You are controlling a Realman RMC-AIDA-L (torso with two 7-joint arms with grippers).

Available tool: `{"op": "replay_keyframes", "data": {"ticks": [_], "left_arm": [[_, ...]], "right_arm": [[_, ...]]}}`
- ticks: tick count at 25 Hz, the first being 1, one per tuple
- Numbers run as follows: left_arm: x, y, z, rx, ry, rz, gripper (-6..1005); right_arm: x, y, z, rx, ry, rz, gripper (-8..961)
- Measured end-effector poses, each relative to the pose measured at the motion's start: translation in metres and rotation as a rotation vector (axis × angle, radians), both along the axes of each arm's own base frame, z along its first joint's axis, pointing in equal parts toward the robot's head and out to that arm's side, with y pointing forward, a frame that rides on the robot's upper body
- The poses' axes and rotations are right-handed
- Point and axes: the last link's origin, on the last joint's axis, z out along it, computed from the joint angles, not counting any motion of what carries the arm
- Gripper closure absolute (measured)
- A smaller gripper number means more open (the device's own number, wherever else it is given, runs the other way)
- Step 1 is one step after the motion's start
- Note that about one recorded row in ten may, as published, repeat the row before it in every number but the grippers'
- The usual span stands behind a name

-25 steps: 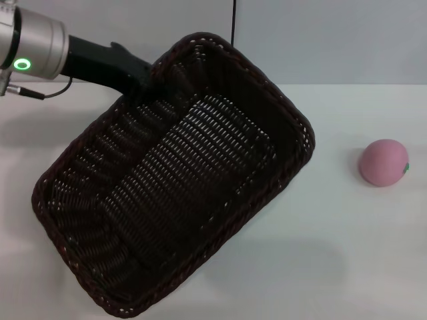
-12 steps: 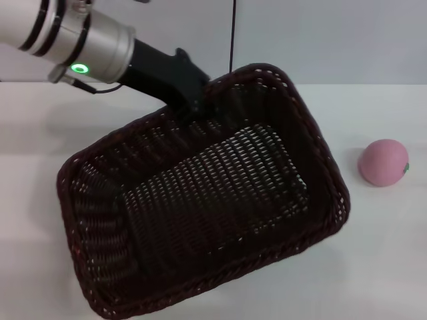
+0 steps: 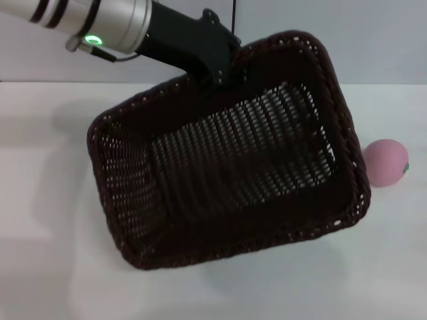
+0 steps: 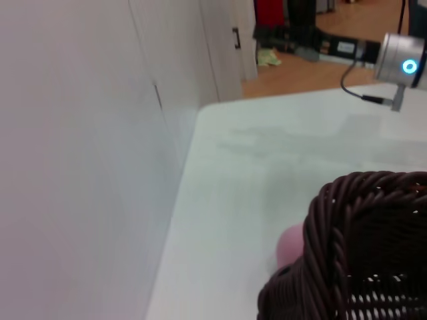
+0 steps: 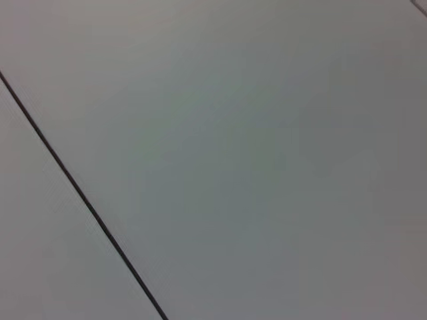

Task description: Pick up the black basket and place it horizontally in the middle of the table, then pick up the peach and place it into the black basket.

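Note:
The black basket hangs slanted, its rim (image 3: 360, 179) by the peach; my left gripper should move it left and outward, square it, then lower it.
The black basket (image 3: 227, 153) is a large dark woven rectangle, held tilted over the middle of the white table (image 3: 40, 200). My left gripper (image 3: 223, 72) is shut on its far rim, reaching in from the upper left. The basket's braided rim also shows in the left wrist view (image 4: 353, 220). The pink peach (image 3: 385, 162) lies on the table just right of the basket, close to its right rim but apart from it. A bit of the peach (image 4: 291, 244) peeks out beside the rim in the left wrist view. My right gripper shows far off in the left wrist view.
A wall stands behind the table's far edge, with a thin dark seam (image 3: 233, 17) running down it. Part of the right arm with a blue light (image 4: 402, 59) shows far off in the left wrist view. The right wrist view shows only a plain grey surface.
My left arm has swung to the right with the basket. The basket has turned from a diagonal lie toward a more level one and now reaches close to the peach. The peach has not moved.

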Motion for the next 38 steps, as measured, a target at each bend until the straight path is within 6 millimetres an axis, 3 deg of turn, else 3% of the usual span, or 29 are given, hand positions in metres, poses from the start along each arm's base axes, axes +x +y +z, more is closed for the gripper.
{"op": "replay_keyframes", "data": {"ticks": [15,19,25,38], "left_arm": [[0.017,-0.017,0.037,0.114,0.047,-0.170,843],[0.033,-0.024,0.021,0.085,0.166,-0.279,843],[0.042,-0.025,-0.001,0.099,0.225,-0.356,846],[0.032,-0.014,-0.012,0.163,0.318,-0.231,843]], "right_arm": [[0.001,0.000,0.002,0.011,0.005,-0.006,338],[0.001,-0.001,-0.001,0.008,0.014,-0.006,338],[0.001,-0.004,-0.004,0.004,0.023,-0.009,338],[0.003,-0.006,-0.006,-0.002,0.026,-0.015,338]]}}
